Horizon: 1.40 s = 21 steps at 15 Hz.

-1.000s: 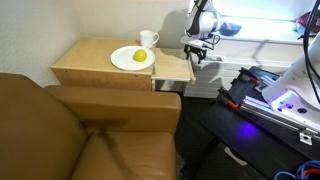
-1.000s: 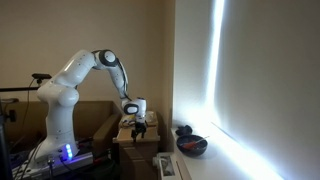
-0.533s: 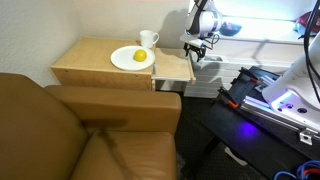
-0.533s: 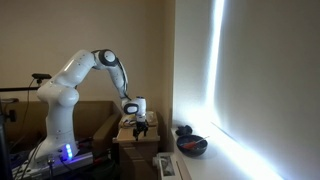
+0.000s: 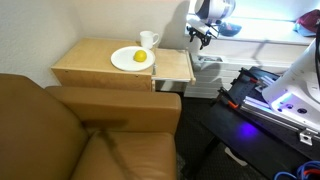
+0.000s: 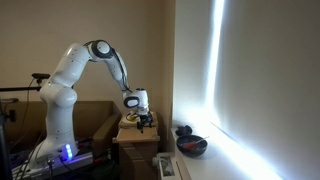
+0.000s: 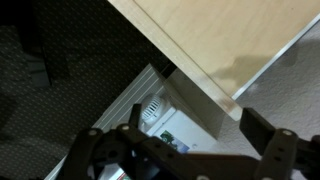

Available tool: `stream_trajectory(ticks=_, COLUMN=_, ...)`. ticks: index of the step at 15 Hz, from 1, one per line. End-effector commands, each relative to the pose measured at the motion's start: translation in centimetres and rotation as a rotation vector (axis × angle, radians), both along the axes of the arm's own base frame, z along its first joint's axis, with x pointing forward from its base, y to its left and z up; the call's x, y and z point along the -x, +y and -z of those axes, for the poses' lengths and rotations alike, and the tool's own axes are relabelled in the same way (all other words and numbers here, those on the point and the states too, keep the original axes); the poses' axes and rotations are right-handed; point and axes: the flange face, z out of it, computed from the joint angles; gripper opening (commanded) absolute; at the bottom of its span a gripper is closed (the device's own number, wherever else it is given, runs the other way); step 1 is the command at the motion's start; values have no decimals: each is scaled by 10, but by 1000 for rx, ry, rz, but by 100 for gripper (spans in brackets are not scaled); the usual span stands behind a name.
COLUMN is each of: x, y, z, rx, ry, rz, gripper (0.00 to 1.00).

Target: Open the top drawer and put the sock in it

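The dark sock (image 6: 183, 130) is next to the pan, and the way to it from my open gripper is clear, so I should keep going there until my fingers are on both sides of the cloth.
The wooden side table (image 5: 95, 62) has its top drawer (image 5: 172, 68) pulled out to the right; in the wrist view the drawer's pale wood (image 7: 225, 35) fills the top. My gripper (image 5: 201, 36) hangs above and just beyond the drawer's outer end, also in the other exterior view (image 6: 146, 117). In the wrist view my gripper (image 7: 197, 138) is open, with nothing between its fingers (image 7: 262, 128). Dark socks show by the window in the second exterior view.
A white plate with a yellow fruit (image 5: 132, 58) and a white mug (image 5: 148, 40) stand on the table top. A brown sofa (image 5: 80, 130) is in front. A white appliance (image 7: 150, 105) sits on the floor below the drawer. Dark socks (image 6: 190, 143) lie by the window.
My gripper has lifted up and away from the drawer's front edge. The drawer stays pulled out.
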Motion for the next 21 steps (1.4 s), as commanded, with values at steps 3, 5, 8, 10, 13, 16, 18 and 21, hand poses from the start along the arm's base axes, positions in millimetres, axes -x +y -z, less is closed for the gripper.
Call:
stream_trajectory(ticks=3, x=1, y=-68, z=-11, rx=105, ry=-116, rz=270, gripper=100)
stream_trajectory(ticks=5, x=3, y=-99, z=-16, rx=103, ry=-142, rz=389, gripper=100)
stream_trajectory(ticks=8, x=-8, y=-133, z=-22, rx=41, ry=-178, rz=552, gripper=100)
stream_trajectory(ticks=10, x=-24, y=-150, z=-19, rx=-3, ry=-206, rz=654, gripper=100)
stream_trajectory(ticks=13, x=-59, y=-167, z=-9, rx=-76, ry=-275, rz=797, gripper=100)
stream_trajectory(ticks=16, x=-89, y=-184, z=-3, rx=-75, ry=-358, rz=917, gripper=100)
stream_trajectory(ticks=18, x=-103, y=-194, z=-6, rx=-62, ry=-415, rz=966, gripper=100)
stream_trajectory(ticks=21, x=-119, y=-204, z=-2, rx=-48, ry=-458, rz=1012, gripper=100)
